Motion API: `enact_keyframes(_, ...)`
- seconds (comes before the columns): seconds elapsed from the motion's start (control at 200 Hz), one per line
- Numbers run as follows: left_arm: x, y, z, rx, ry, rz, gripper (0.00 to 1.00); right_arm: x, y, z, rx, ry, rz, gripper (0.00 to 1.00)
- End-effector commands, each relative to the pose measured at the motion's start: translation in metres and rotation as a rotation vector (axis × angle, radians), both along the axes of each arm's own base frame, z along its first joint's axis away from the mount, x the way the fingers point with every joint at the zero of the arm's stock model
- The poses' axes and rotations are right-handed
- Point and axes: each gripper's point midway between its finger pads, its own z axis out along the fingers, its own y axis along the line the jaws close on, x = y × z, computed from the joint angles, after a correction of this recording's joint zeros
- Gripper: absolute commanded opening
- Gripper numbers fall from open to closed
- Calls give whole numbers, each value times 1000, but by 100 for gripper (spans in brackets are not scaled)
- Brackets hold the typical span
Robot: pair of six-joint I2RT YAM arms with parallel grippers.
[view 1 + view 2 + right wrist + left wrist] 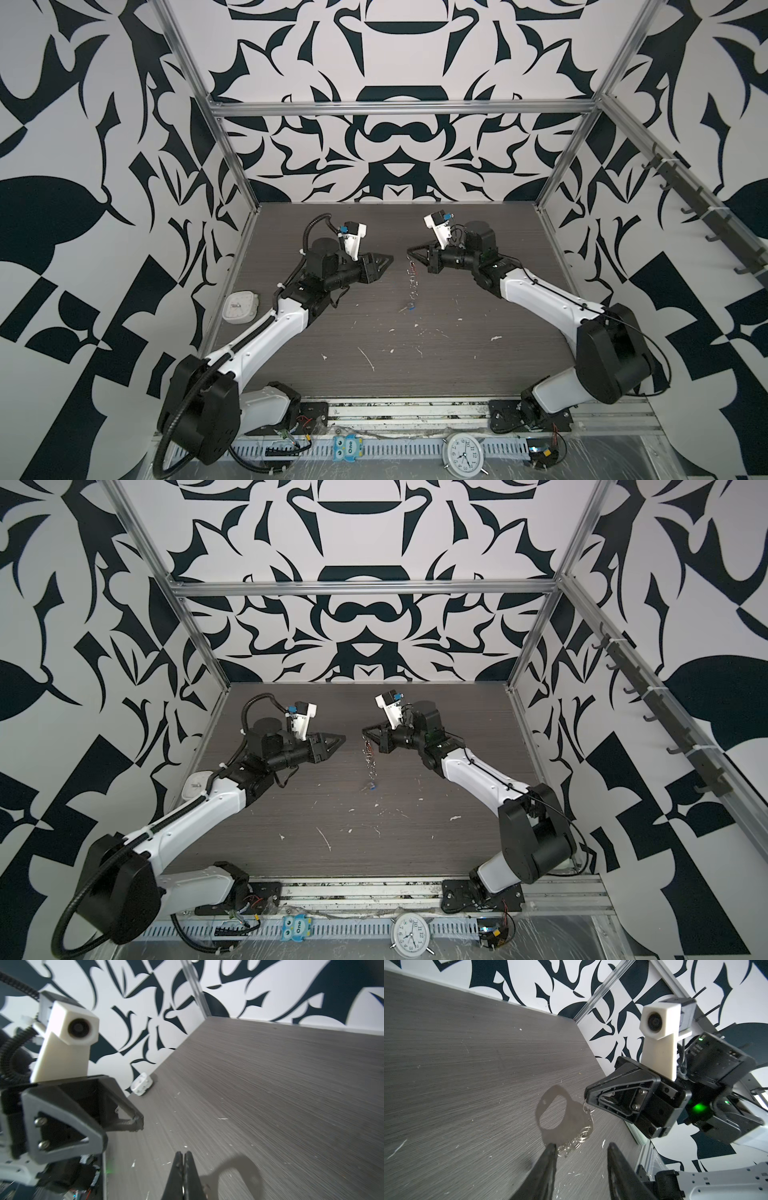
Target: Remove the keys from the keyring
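My right gripper is holding the keyring's top ring (588,1110) facing my open left gripper (582,1166). It should keep holding it until my left gripper closes on that ring, then let go.
My right gripper (409,250) is shut on the top of the keyring, which hangs from its tip over the table. In the left wrist view the keyring's row of silver rings (577,1138) dangles beside that tip. In both top views the silver chain (411,282) ends at a key with a blue tag (409,308) near the tabletop. I cannot make out the other key. My left gripper (390,257) is open, just left of the chain; its fingers are about level with the top rings and nothing lies between the jaws.
A white square clock (240,306) lies at the table's left edge. A round alarm clock (461,455) and a blue owl toy (348,448) sit on the front rail. White flecks dot the dark wood table (457,353).
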Motion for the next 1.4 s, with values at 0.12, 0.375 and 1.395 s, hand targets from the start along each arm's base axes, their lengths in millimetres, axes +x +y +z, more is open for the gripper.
enact_keyframes(0.12,-11,2,8,5,-59,-22,34,-35,9,44,122,-70,152,0)
enact_keyframes(0.375,-37,-6,26,-73,-140,-135,23,-51,11,73,235,-87,202,0)
enact_keyframes(1.395,-88,-7,79,-187,-287,-252,17,-113,31,132,363,-178,344,0)
